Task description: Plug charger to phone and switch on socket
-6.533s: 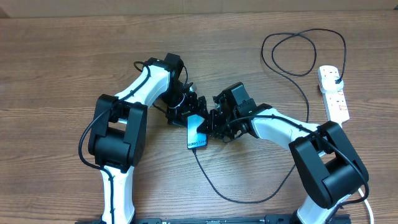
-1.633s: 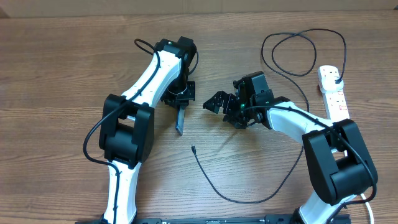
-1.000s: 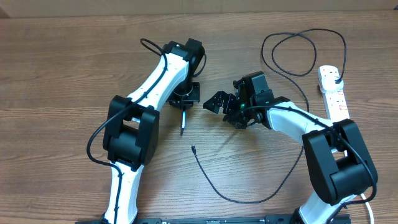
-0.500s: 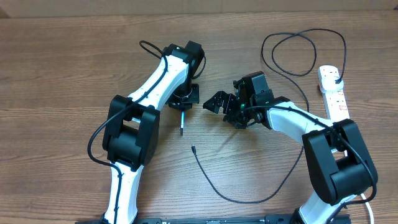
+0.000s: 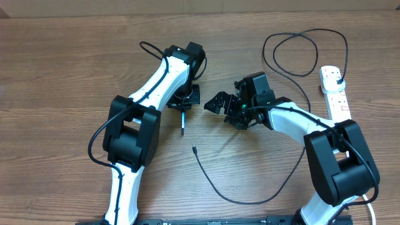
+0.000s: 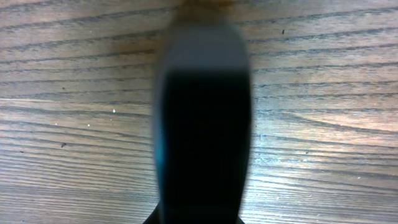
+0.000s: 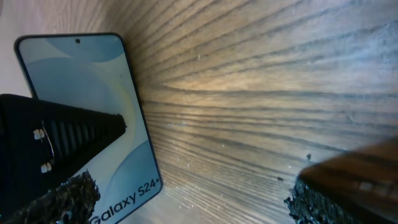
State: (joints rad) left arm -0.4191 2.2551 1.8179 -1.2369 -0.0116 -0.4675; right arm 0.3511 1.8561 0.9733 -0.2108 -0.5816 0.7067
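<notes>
The phone (image 5: pixel 183 123) is standing on its edge in the robot's left gripper, so the robot should tip its screen up and grab the connector (image 5: pixel 195 150) with the right gripper.
My left gripper (image 5: pixel 183 106) is shut on the phone (image 5: pixel 182 123), which it holds on edge, so from overhead it shows as a thin light-blue sliver. In the left wrist view the phone (image 6: pixel 202 124) is a dark blur filling the middle. The right wrist view shows its lit blue screen (image 7: pixel 93 118) with "Galaxy S24+" on it. My right gripper (image 5: pixel 216 103) (image 7: pixel 193 205) stands open a short way right of the phone, holding nothing. The charger's connector tip (image 5: pixel 194 149) lies loose on the table below the phone. Its black cable (image 5: pixel 250 200) loops round to the plug (image 5: pixel 338 79) in the white socket (image 5: pixel 336 100).
The cable forms a big loop (image 5: pixel 304 53) at the back right and a long arc near the front edge. The socket lies at the table's right edge. Bare wooden table (image 5: pixel 56 75) spreads to the left.
The phone earlier lay flat between both grippers with the cable at its end. Now the arms are apart and the phone is held on edge. Over the last second nearly nothing moved.
</notes>
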